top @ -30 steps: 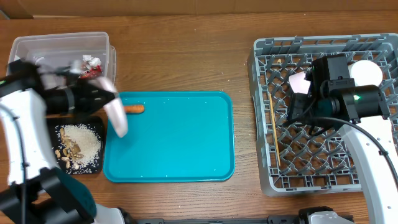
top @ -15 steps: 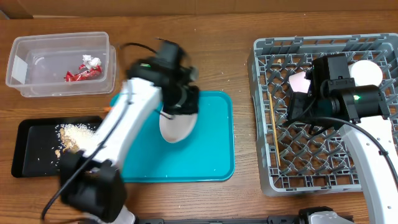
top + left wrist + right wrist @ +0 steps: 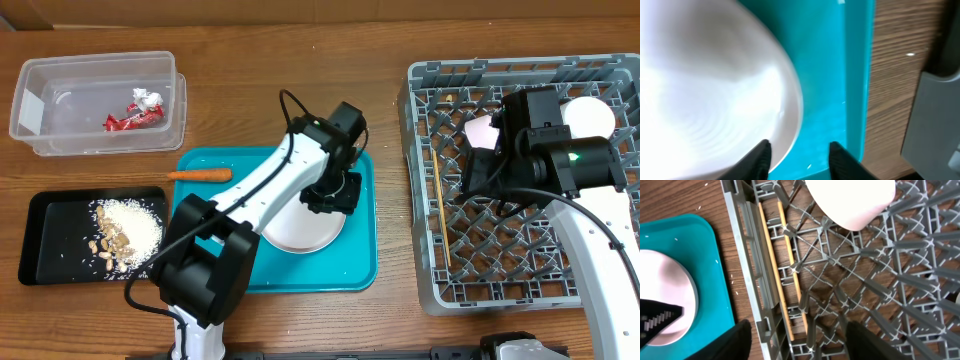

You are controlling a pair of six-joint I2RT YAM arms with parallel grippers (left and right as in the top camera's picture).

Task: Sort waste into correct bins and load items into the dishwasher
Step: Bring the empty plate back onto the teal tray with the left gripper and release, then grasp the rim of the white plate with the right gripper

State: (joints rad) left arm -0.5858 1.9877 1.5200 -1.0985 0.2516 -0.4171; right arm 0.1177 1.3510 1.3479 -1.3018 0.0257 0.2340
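My left gripper needs to back off, because it is reaching across the white plate [image 3: 304, 228] to the plate's rim facing the rack. My right gripper should take that rim [image 3: 341, 226] instead.
A white plate [image 3: 290, 228] lies flat on the teal serving tray [image 3: 220, 250]. My left gripper [image 3: 331, 196] is open over the plate's right rim; in the left wrist view the plate [image 3: 705, 95] has its edge between the fingers [image 3: 800, 156]. An orange carrot [image 3: 200, 174] lies at the tray's left edge. The clear tub [image 3: 60, 120] holds a red wrapper [image 3: 128, 116] and a white wad [image 3: 141, 96]. The black tray [image 3: 50, 250] holds nut scraps [image 3: 108, 246]. My right gripper [image 3: 480, 172] is open above the grey rack [image 3: 416, 210], empty [image 3: 796, 342].
In the rack lie two chopsticks [image 3: 441, 215], also seen in the right wrist view [image 3: 774, 270], with a pink cup [image 3: 480, 130] and a white cup [image 3: 590, 118]. White rice [image 3: 135, 225] is heaped in the black tray. Bare wood lies between the teal tray and the rack.
My left arm swung from over the black tray to the right side of the teal tray, carrying the plate, which now lies flat there. The right arm has not moved.
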